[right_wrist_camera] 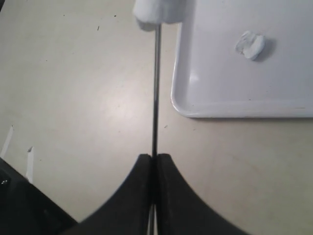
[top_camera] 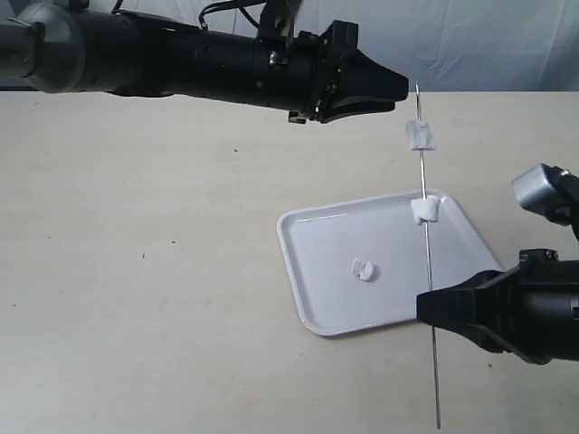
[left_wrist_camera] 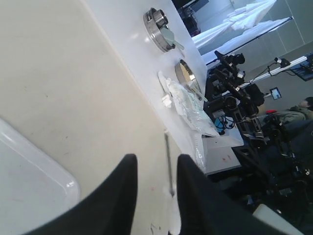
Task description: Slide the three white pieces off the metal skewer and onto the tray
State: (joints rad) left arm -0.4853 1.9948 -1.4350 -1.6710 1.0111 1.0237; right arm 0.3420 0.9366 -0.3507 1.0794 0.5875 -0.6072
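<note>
My left gripper's fingers are beside the skewer's tip (top_camera: 417,89), above the upper white piece (top_camera: 420,136). I should open them wider, move lower and close them around that piece.
The thin metal skewer (top_camera: 428,262) stands steeply over the right side of the white tray (top_camera: 317,244). My right gripper (top_camera: 423,307) is shut on its lower part, also seen in the right wrist view as gripper (right_wrist_camera: 154,156) shut on the rod (right_wrist_camera: 155,88). Two white pieces sit on the rod: one near its top (top_camera: 419,135) and one over the tray's far rim (top_camera: 423,211). A third white piece (top_camera: 364,269) lies loose on the tray. My left gripper (top_camera: 398,90) hangs beside the skewer's top end, open, with the rod standing (left_wrist_camera: 168,161) just beyond the tips of its fingers.
The tray lies on a pale tabletop whose far edge runs just behind the skewer's top. In the left wrist view a neighbouring white table holds metal bowls (left_wrist_camera: 159,29) and a clear plastic bag (left_wrist_camera: 188,105), with dark camera stands (left_wrist_camera: 239,103) beyond.
</note>
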